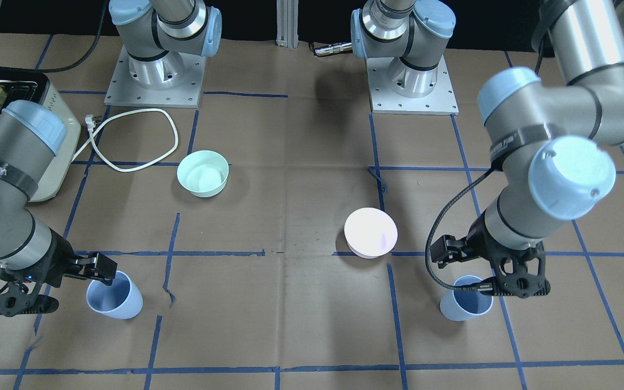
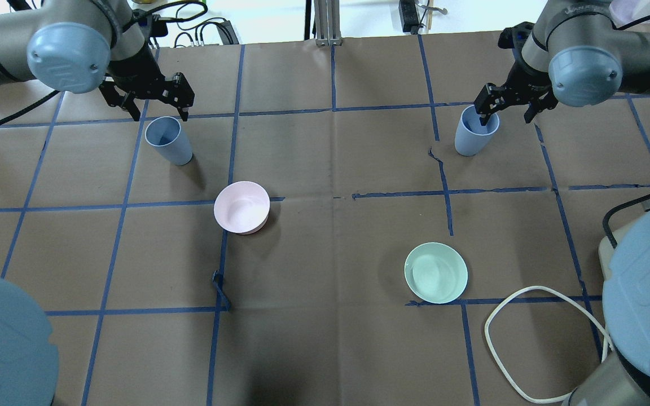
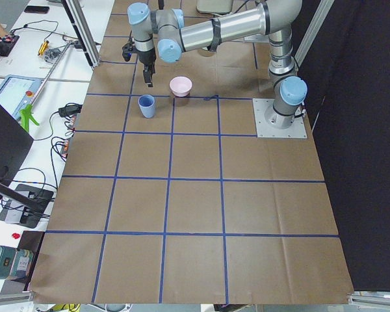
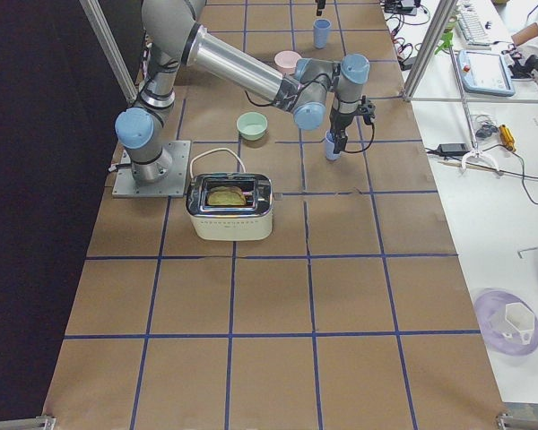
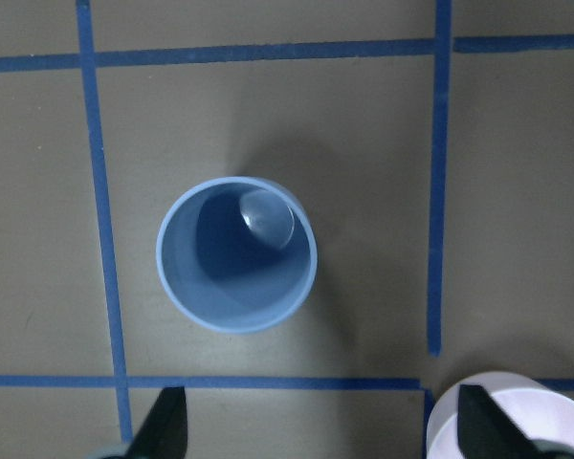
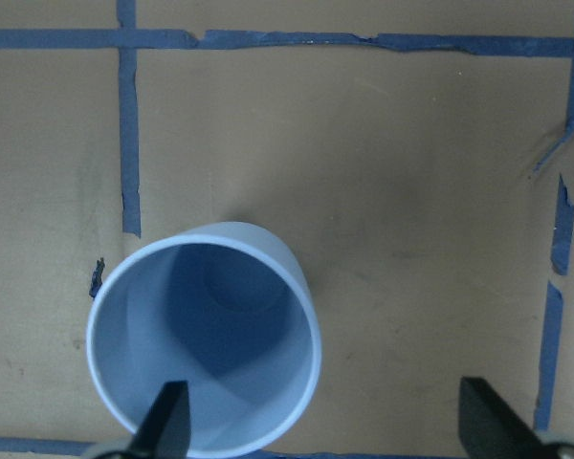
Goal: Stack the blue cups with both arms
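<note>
I expect one of the blue cups (image 1: 462, 306) to sink deep into the other when I lower it, with its rim staying above, because the cups taper from opening to base (image 5: 267, 219).
Two pale blue cups stand upright and far apart. My left gripper (image 2: 158, 110) is open and hovers above and just beyond the left cup (image 2: 168, 140). In the left wrist view the cup (image 5: 236, 253) lies ahead of the fingertips, not between them. My right gripper (image 2: 506, 115) is open at the right cup (image 2: 475, 134). In the right wrist view one fingertip (image 6: 169, 421) is over the cup's (image 6: 203, 339) mouth and the other is outside it. In the front view the left cup (image 1: 466, 299) is on the right and the right cup (image 1: 115, 295) on the left.
A pale pink bowl (image 2: 242, 207) and a mint-green bowl (image 2: 435, 272) sit between the cups and the robot. A toaster (image 4: 230, 206) and a looped white cord (image 1: 138, 110) are at the robot's right. Blue tape lines cross the brown paper.
</note>
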`<state>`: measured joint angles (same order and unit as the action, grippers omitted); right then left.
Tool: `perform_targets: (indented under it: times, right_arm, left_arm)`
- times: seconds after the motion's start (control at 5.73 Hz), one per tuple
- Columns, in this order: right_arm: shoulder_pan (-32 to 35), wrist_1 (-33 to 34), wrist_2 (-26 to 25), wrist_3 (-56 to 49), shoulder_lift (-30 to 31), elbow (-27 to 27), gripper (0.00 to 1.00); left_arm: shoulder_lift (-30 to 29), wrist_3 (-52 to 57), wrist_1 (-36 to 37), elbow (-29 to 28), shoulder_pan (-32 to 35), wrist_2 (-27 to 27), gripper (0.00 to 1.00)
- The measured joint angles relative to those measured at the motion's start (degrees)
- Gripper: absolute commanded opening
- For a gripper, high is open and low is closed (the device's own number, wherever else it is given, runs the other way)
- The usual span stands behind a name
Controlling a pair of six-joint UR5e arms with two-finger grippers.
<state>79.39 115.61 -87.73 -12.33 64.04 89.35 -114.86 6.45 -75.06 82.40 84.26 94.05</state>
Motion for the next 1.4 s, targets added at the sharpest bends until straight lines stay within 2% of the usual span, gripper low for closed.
perform_targets:
  times: [0.17,0.35,0.52,0.7,0.87,1.05,1.4]
  right_arm:
    - [0.0,0.8,0.7,0.1,-0.3,0.3,1.0]
    - [0.0,1.7,0.9,0.0,-0.7,0.3,1.0]
    - [-0.1,2.7,0.9,-0.2,-1.3,0.4,0.71]
    - [-0.1,3.3,0.9,-0.2,-1.7,0.4,0.18]
    - [0.0,3.4,0.9,-0.1,-1.8,0.4,0.07]
    - [0.0,3.4,0.9,0.0,-1.7,0.4,0.06]
    - [0.0,3.4,1.0,0.3,-1.5,0.1,0.06]
  left_arm:
    - [-3.1,0.0,2.6,0.0,-0.1,0.2,0.99]
    - [-5.3,0.0,5.3,0.2,-0.1,0.2,0.83]
    - [-7.0,0.1,7.5,0.5,-0.1,0.2,0.46]
    - [-7.9,0.4,8.7,0.8,-0.1,0.1,0.21]
    - [-8.1,0.6,9.0,0.9,-0.1,0.2,0.04]
    - [-7.8,0.8,9.1,1.0,-0.1,0.1,0.01]
    - [-6.6,0.1,8.6,0.2,1.0,-0.5,0.01]
